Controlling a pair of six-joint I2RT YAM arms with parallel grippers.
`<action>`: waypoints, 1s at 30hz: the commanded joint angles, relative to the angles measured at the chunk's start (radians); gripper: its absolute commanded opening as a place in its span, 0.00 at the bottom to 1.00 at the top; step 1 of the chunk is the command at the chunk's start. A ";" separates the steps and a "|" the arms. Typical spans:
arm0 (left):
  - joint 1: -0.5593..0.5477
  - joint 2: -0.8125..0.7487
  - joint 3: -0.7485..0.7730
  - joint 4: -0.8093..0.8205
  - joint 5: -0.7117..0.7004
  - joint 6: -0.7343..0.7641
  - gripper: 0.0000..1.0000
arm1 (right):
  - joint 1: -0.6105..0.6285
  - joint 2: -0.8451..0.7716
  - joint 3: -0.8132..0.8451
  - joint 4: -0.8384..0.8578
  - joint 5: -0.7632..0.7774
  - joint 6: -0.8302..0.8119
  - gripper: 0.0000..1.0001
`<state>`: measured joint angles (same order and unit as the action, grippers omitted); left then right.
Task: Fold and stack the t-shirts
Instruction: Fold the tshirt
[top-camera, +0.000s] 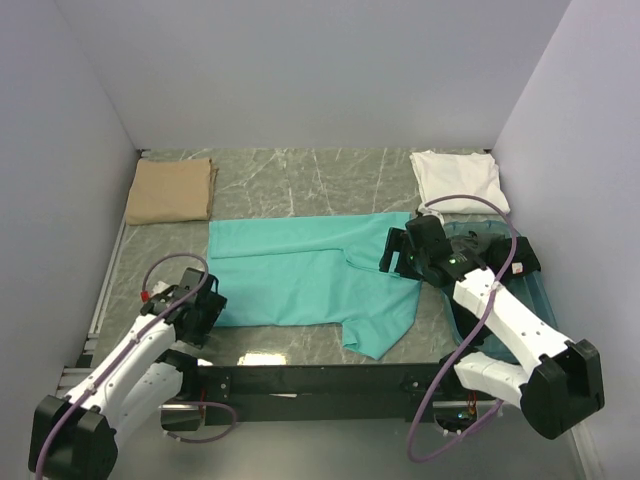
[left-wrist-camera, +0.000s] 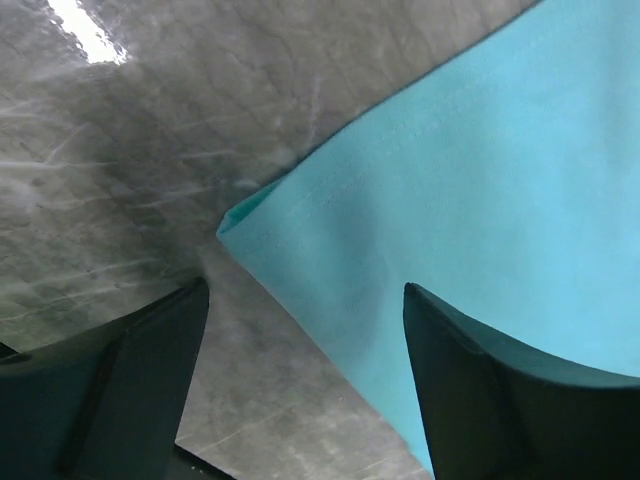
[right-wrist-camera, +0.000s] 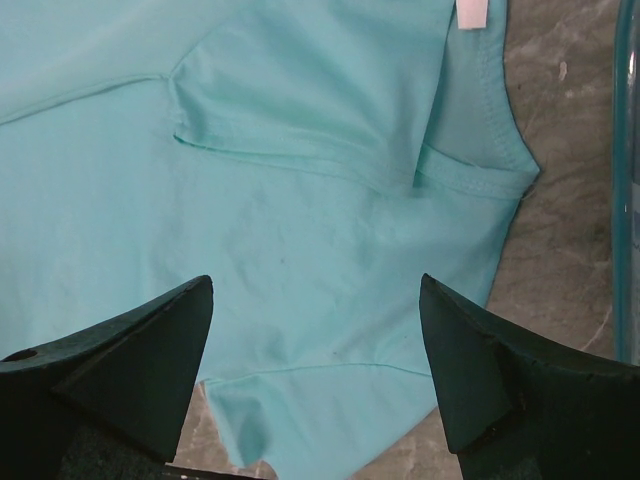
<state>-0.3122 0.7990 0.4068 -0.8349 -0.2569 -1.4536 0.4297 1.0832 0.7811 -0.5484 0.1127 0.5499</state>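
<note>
The t-shirt's sleeve (top-camera: 380, 333) sticks out toward the near edge, a long way from the corner under the robot's left gripper, so the right gripper needs to take the sleeve's end (top-camera: 362, 348) before both grippers fold the t-shirt.
A teal t-shirt (top-camera: 300, 270) lies spread on the marble table, one sleeve hanging toward the near edge. My left gripper (top-camera: 207, 305) is open just above its near left corner, which shows in the left wrist view (left-wrist-camera: 430, 200). My right gripper (top-camera: 398, 255) is open above the shirt's collar and shoulder (right-wrist-camera: 300, 200). A folded tan t-shirt (top-camera: 170, 190) lies at the back left. A folded white t-shirt (top-camera: 458, 180) lies at the back right. Dark grey cloth (top-camera: 495, 250) shows in the tub under my right arm.
A blue-green plastic tub (top-camera: 535, 290) stands at the right, partly hidden by my right arm; its rim shows in the right wrist view (right-wrist-camera: 628, 180). A black rail (top-camera: 320, 380) runs along the near edge. Walls close the table on three sides.
</note>
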 joint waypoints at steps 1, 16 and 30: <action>-0.004 0.042 -0.002 -0.015 -0.077 -0.059 0.81 | 0.006 -0.032 -0.006 -0.002 0.024 0.007 0.90; -0.002 0.131 -0.003 0.054 -0.093 -0.044 0.01 | 0.210 -0.068 -0.088 -0.082 -0.004 0.002 0.89; -0.002 0.138 0.032 0.060 -0.117 -0.013 0.01 | 0.810 0.092 -0.100 -0.272 0.048 0.148 0.81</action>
<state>-0.3122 0.9337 0.4274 -0.7795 -0.3389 -1.4792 1.1931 1.1366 0.6933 -0.7650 0.1364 0.6422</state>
